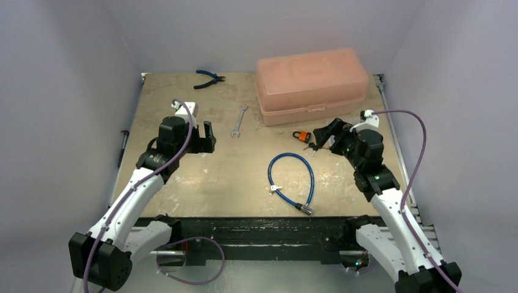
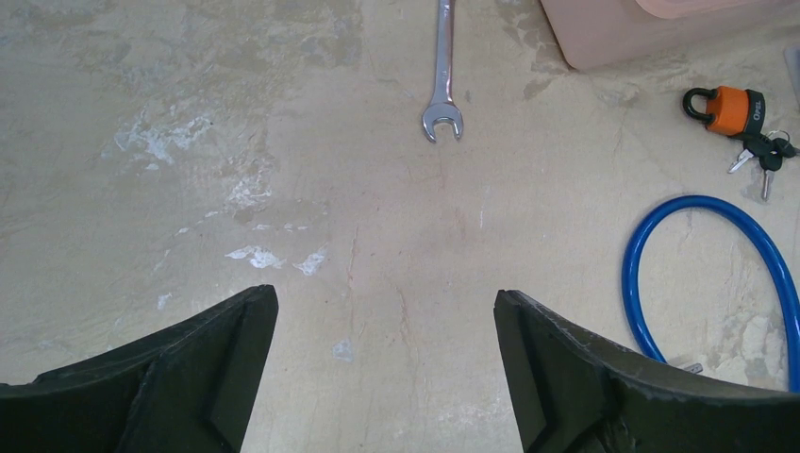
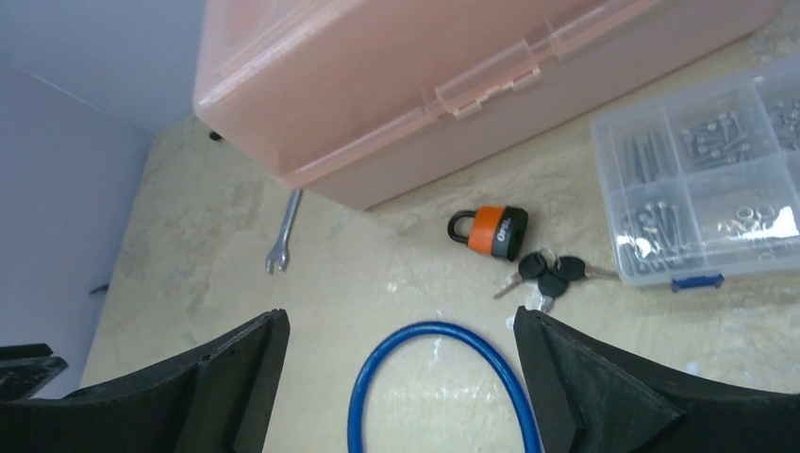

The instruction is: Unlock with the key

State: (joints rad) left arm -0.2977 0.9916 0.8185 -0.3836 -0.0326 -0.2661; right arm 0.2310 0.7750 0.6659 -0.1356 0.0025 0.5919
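Observation:
The silver keys are lying loose over the blue cable lock (image 1: 270, 174), so my open right gripper keeps going toward the keys until its fingers are on both sides of them.
An orange padlock (image 1: 299, 136) lies shut on the table in front of the pink box, with a bunch of black-headed keys (image 1: 313, 146) beside it. Both show in the right wrist view, padlock (image 3: 492, 230) and keys (image 3: 547, 272), and in the left wrist view, padlock (image 2: 734, 110) and keys (image 2: 764, 156). My right gripper (image 1: 322, 137) hovers high above them, open and empty (image 3: 399, 313). My left gripper (image 1: 207, 137) is open and empty over bare table at the left (image 2: 385, 293).
A blue cable lock (image 1: 269, 171) loops across the middle of the table (image 3: 434, 327). A pink plastic box (image 1: 311, 82) stands at the back right. A clear screw organiser (image 3: 708, 170) sits right of the keys. A wrench (image 1: 238, 121) and blue pliers (image 1: 209, 78) lie farther back.

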